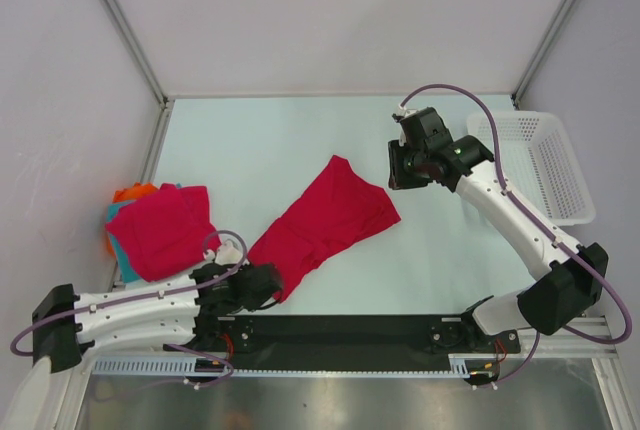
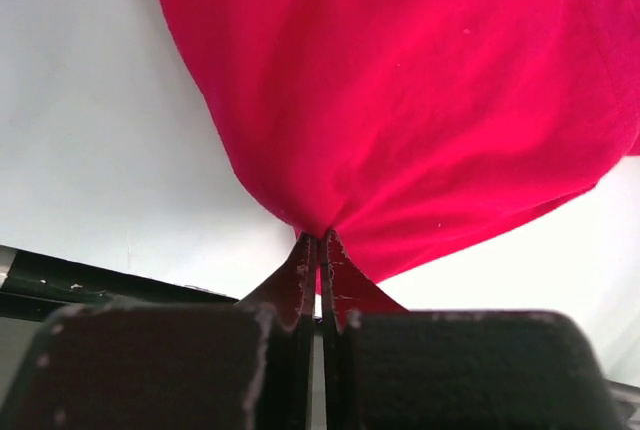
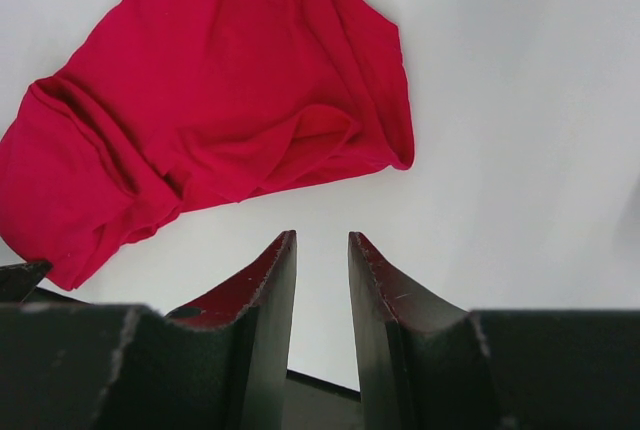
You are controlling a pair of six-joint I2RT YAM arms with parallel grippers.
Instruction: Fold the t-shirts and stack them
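Note:
The robot's left gripper is closed on the crimson-red t-shirt's near corner [image 1: 281,292] and the t-shirt's far end [image 1: 371,191] is clear, so the robot should carry on carrying the corner until it meets that end.
A crimson-red t-shirt [image 1: 322,222] lies crumpled and stretched across the middle of the table. My left gripper [image 1: 276,285] is shut on its near corner; in the left wrist view the cloth [image 2: 420,100] bunches into the closed fingertips [image 2: 320,240]. My right gripper [image 1: 401,165] hovers open and empty just past the shirt's far right edge; the shirt [image 3: 210,120] lies ahead of its fingers [image 3: 322,240]. A folded red shirt [image 1: 165,230] sits on top of teal [image 1: 124,252] and orange [image 1: 130,192] garments at the left.
A white mesh basket [image 1: 545,165] stands at the right edge of the table. A black rail [image 1: 340,335] runs along the near edge between the arm bases. Walls and metal posts enclose the table.

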